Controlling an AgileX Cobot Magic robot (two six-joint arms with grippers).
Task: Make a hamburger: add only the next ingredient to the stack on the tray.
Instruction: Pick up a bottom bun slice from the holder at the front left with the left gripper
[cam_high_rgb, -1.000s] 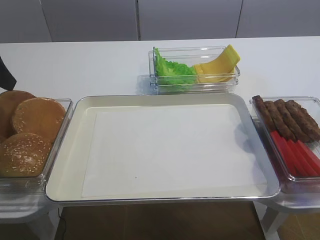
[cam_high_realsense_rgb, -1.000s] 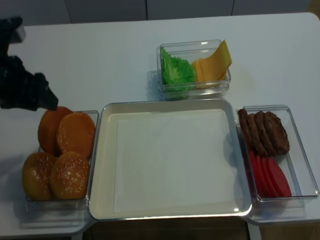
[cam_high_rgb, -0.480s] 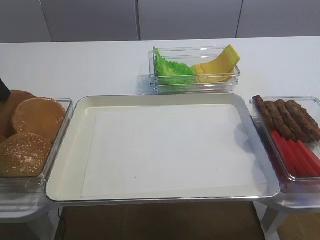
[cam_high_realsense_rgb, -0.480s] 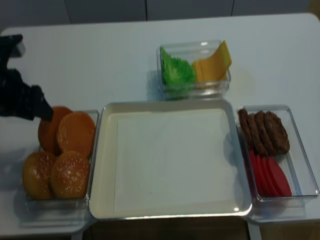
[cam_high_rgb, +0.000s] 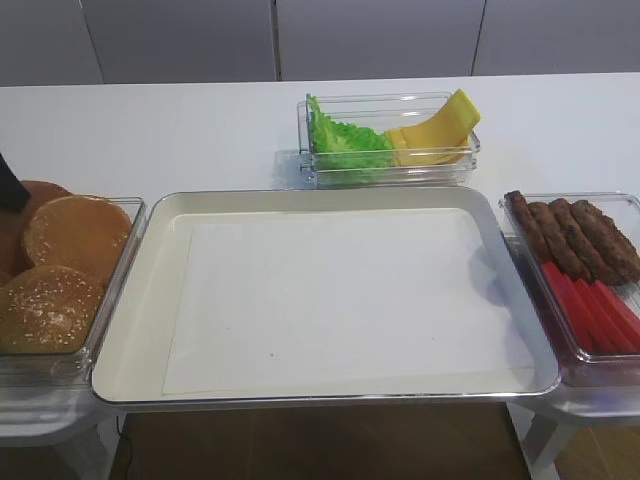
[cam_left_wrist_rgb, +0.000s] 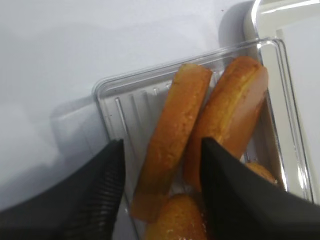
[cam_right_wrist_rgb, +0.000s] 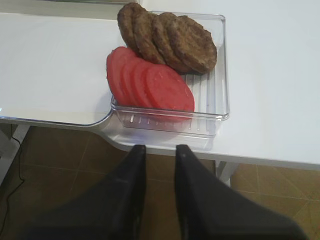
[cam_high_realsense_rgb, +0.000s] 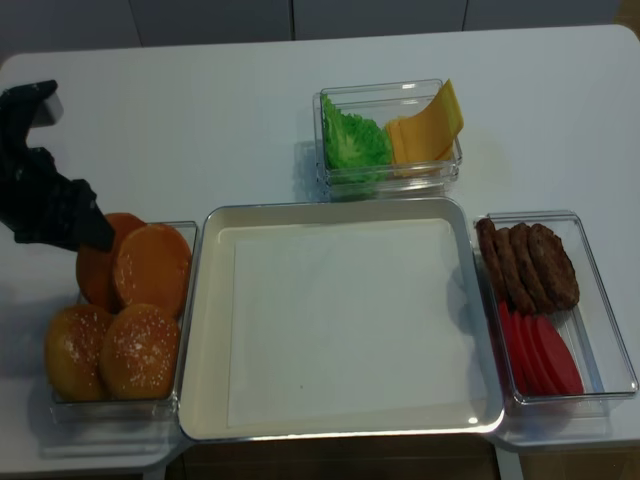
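Note:
Only golden-brown crust (cam_left_wrist_rgb: 172, 122) can be seen on the flat bun half (cam_high_realsense_rgb: 99, 272). I should expect its hidden pale side to face up when I put it down.
My left gripper (cam_left_wrist_rgb: 161, 145) is open and low in the bun bin (cam_left_wrist_rgb: 107, 100). Its jaws stand on either side of a flat golden-brown bun half (cam_left_wrist_rgb: 175, 125) that stands on edge, with a gap showing on both sides. A second flat bun half (cam_left_wrist_rgb: 230, 115) leans beside it, partly behind the right finger. From above, the left gripper (cam_high_realsense_rgb: 92, 232) is at the bin's far left corner. The silver tray (cam_high_realsense_rgb: 205, 330) shows only its white paper, and the stack is not in view. My right gripper (cam_right_wrist_rgb: 160, 147) is open with a narrow gap and nothing in it, over the floor before the table edge.
Two sesame-seeded bun tops (cam_high_realsense_rgb: 140, 350) lie at the near end of the bun bin. A bin of lettuce and cheese (cam_high_realsense_rgb: 390, 140) stands behind the tray. On the right, a bin (cam_right_wrist_rgb: 220, 65) holds patties (cam_right_wrist_rgb: 192, 42) and tomato slices (cam_right_wrist_rgb: 160, 87).
The left arm has come down and a little forward onto the far corner of the bun bin. The buns, the tray and the other bins have not moved.

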